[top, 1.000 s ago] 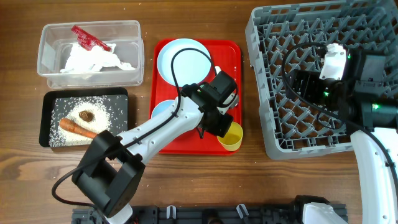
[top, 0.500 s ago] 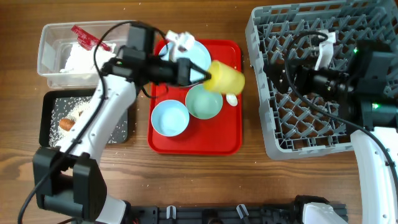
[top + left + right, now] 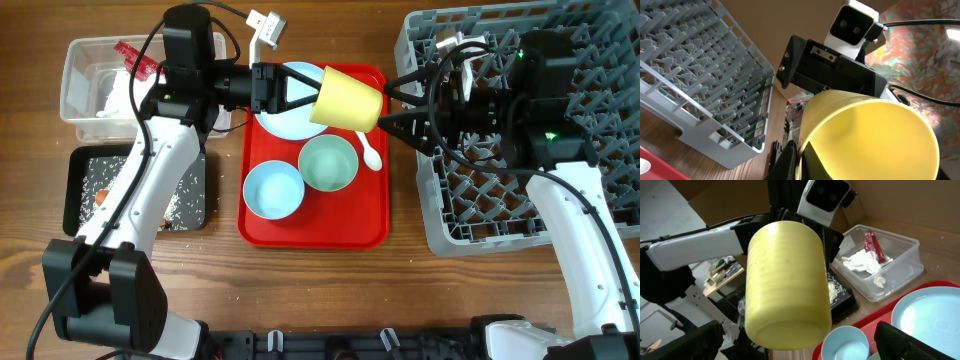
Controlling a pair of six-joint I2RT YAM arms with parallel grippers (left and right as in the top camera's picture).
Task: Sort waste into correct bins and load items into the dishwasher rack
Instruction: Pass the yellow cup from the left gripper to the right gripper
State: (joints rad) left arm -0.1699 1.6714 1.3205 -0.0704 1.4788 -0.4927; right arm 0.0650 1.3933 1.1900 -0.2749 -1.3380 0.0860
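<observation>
The robot's left gripper is holding the small yellow cup's rim point(image 3: 322, 94), across from the grey rack, so next the right gripper grabs the cup's base point(image 3: 374, 108) and loads the cup.
My left gripper point(image 3: 312, 100) is shut on the rim of the small yellow cup point(image 3: 348, 98) and holds it on its side in the air above the red tray point(image 3: 312, 228). In the left wrist view the cup point(image 3: 870, 140) fills the lower right, with my fingers point(image 3: 796, 161) pinching its rim. My right gripper point(image 3: 395, 105) is open, its fingertips on either side of the cup's base point(image 3: 785, 285). On the tray lie the light blue plate point(image 3: 288, 122), the blue bowl point(image 3: 273, 190), the green bowl point(image 3: 328, 163) and the white spoon point(image 3: 370, 155). The grey rack point(image 3: 520, 200) stands at the right.
The clear tub point(image 3: 90, 75) at the back left holds the red wrapper point(image 3: 135, 55) and the tissue point(image 3: 112, 95). The black tray point(image 3: 185, 200) below it holds rice grains and the carrot stick point(image 3: 100, 197), mostly hidden by my left arm.
My left arm has lifted the yellow cup off the tray and carried it toward the back and up. My right gripper has moved left out of the rack to the cup's base.
</observation>
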